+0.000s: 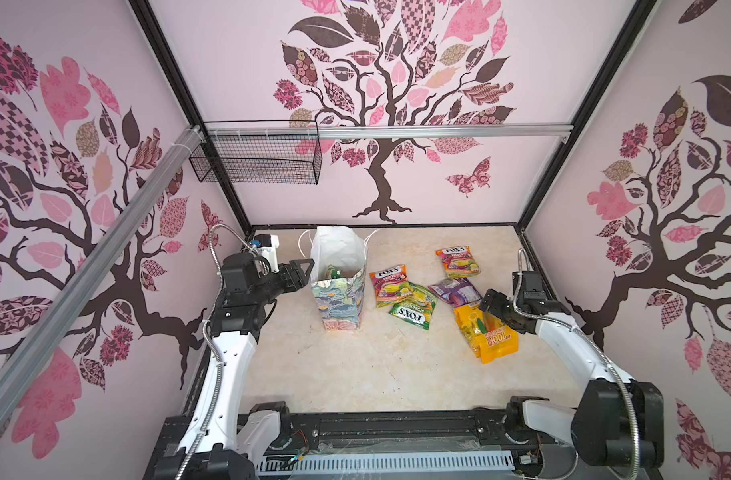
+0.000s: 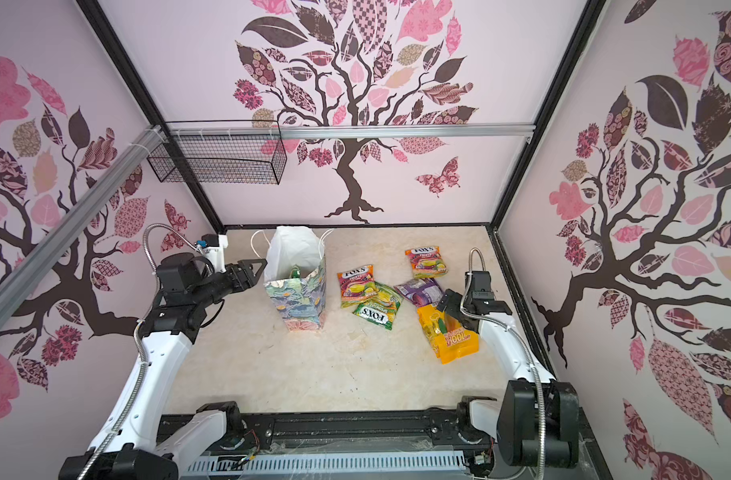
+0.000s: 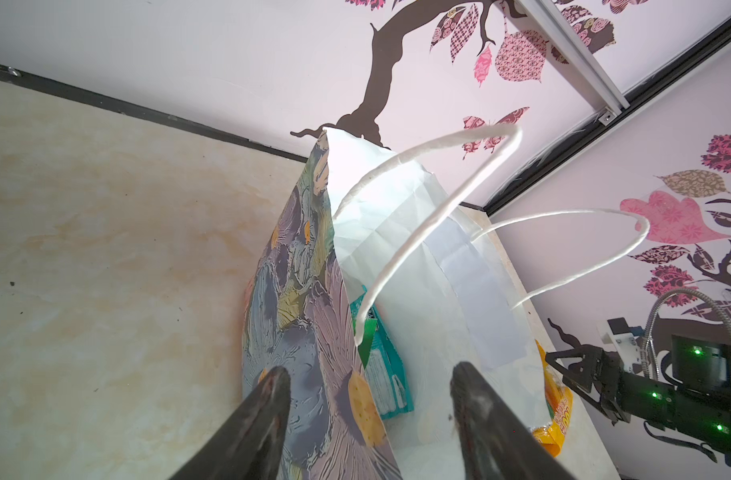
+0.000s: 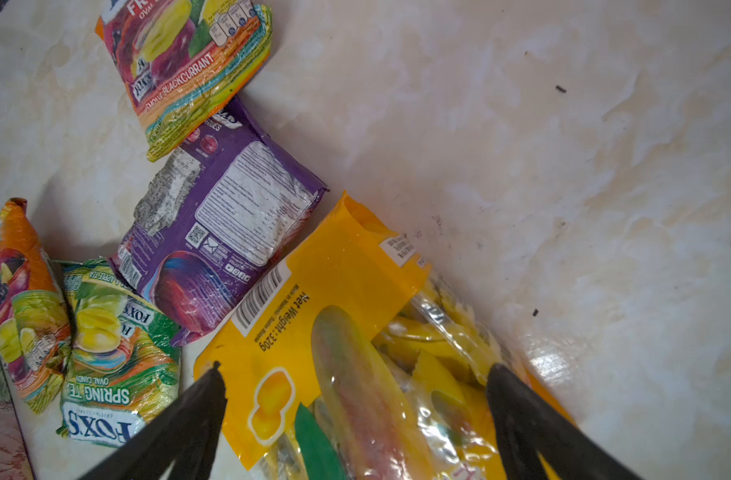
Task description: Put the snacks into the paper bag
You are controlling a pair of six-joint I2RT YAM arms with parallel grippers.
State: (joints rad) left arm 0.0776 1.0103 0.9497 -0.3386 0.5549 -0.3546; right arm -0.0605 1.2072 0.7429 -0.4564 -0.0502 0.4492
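The yellow packet's (image 4: 485, 336) middle part is between the right gripper's open fingers, so the robot should keep lowering that gripper toward the packet (image 1: 487, 329) until the fingers can close on it.
The paper bag (image 1: 341, 299) stands upright left of the middle, with a teal and green packet (image 3: 386, 374) inside it. My left gripper (image 3: 370, 374) is open at the bag's left rim, with both fingers still outside the bag. Several snacks lie to the bag's right: two orange FOX'S packets (image 1: 457, 262) (image 1: 388, 284), a green FOX'S packet (image 1: 411, 309), a purple packet (image 4: 222, 224) and a big yellow packet (image 4: 347, 266). My right gripper (image 4: 355, 370) hangs open low over the yellow packet, its fingers straddling it.
A black wire basket (image 1: 260, 158) hangs from the rail on the back wall, above and left of the bag. Patterned walls close in on three sides. The bag's white cord handles (image 3: 438, 199) stick up near my left gripper.
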